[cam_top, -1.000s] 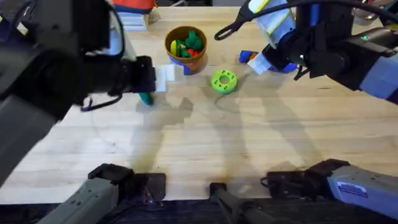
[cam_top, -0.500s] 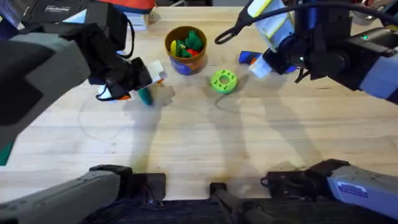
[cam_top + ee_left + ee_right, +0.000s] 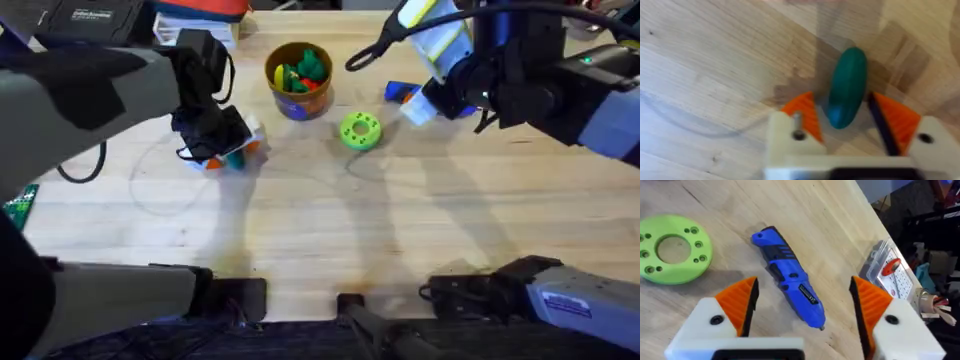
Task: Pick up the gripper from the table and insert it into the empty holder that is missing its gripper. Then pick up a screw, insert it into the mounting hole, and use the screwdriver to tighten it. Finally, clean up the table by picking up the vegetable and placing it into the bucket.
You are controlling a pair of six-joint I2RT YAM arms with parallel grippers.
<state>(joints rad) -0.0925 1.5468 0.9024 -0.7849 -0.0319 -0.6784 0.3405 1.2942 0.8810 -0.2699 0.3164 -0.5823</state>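
I expect the dark green vegetable (image 3: 847, 88) to lie inside on top of the bucket's toy vegetables when I place it, since inner wall (image 3: 292, 54) shows above them.
The dark green vegetable (image 3: 236, 158) (image 3: 847, 89) lies on the wooden table left of the bucket. My left gripper (image 3: 226, 150) (image 3: 846, 119) is low over it and open, one orange pad (image 3: 802, 114) on each side of the vegetable's near end, small gaps showing. The orange-brown bucket (image 3: 312, 100) stands at the back centre with several toy vegetables inside. The blue screwdriver (image 3: 397, 92) (image 3: 790, 282) lies flat at the back right. My right gripper (image 3: 414, 108) (image 3: 802, 300) hovers open above it. The loose gripper, its holder and the screw are out of view.
A lime-green disc with holes (image 3: 360, 130) (image 3: 672, 250) lies between the bucket and the screwdriver. A clear plastic box (image 3: 885, 272) sits beyond the screwdriver near the table's edge. A thin loop of shadow from my left arm's cable lies on the table at the left.
My left arm has swung away from the bucket and come down, so its open fingers now straddle the vegetable. The right arm has hardly moved.
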